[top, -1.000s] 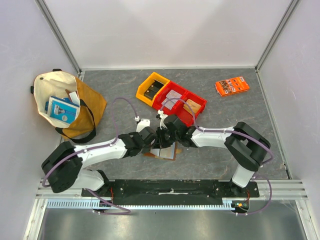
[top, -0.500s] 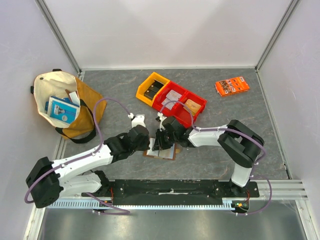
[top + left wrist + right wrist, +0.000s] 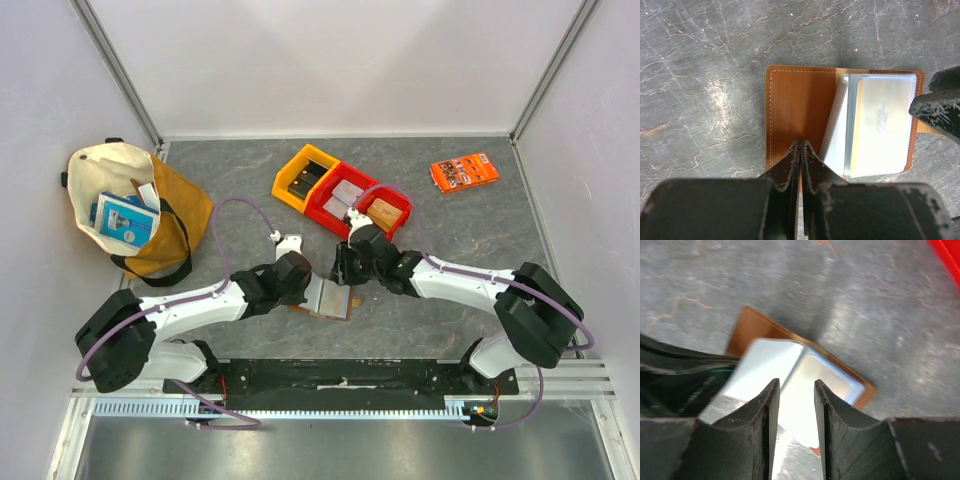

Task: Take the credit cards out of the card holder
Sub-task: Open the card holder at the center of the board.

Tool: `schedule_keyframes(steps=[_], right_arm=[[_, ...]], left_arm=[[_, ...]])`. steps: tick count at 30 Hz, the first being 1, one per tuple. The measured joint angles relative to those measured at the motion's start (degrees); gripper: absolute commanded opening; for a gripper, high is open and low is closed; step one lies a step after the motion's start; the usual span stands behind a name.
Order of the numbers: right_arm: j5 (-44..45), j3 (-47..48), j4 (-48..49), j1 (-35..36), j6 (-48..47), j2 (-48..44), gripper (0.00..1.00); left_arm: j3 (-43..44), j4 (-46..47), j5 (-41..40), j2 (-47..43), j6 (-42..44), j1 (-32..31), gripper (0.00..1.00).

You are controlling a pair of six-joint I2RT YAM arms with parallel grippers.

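Observation:
Pale sleeves lie over the yellowish credit card [image 3: 881,120], so the robot's right gripper should grab the top sleeve by its outer edge [image 3: 912,86] and fold it over toward the brown flap.
The card holder [image 3: 330,298] lies open on the grey table, brown leather with pale inner sleeves. In the left wrist view its brown flap [image 3: 800,107] is on the left and the credit cards [image 3: 882,125], pale blue-white with a yellowish edge, sit in its right half. My left gripper [image 3: 800,146] [image 3: 300,282] is shut, its tips over the brown flap's near edge. My right gripper [image 3: 795,390] [image 3: 345,270] is open a little and empty, hovering over the cards [image 3: 790,375]; one of its fingers [image 3: 940,110] shows at the holder's right edge.
A yellow bin [image 3: 303,176] and red bins [image 3: 362,205] stand just behind the holder. An orange printed packet [image 3: 465,171] lies at the back right. A cloth tote bag [image 3: 130,205] with a blue box sits at the left.
The right gripper has moved a little to the right, still over the holder. The left gripper has risen a little over the holder's left flap. The holder's pale inside now shows more.

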Motion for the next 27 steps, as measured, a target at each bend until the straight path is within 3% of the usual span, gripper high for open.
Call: schedule_keyframes(steps=[9,17,27], right_arm=[[-5.4,-3.0,1.9,-0.9,-1.0,1.5,0.39],[-12.0,0.1,7.9,-0.6,-1.0,10.2,0.27],[-14.2,2.3,9.4,-0.5,-1.1,15.5,0.17]], left_arm=[[0.0,-1.6,-0.1,-3.1,-0.6,0.0,0.12],[0.0,-2.0,0.8,-10.1,-0.6,0.0,0.13],[0.0,0.1,4.1,-5.7,-0.6,0.0,0.03]])
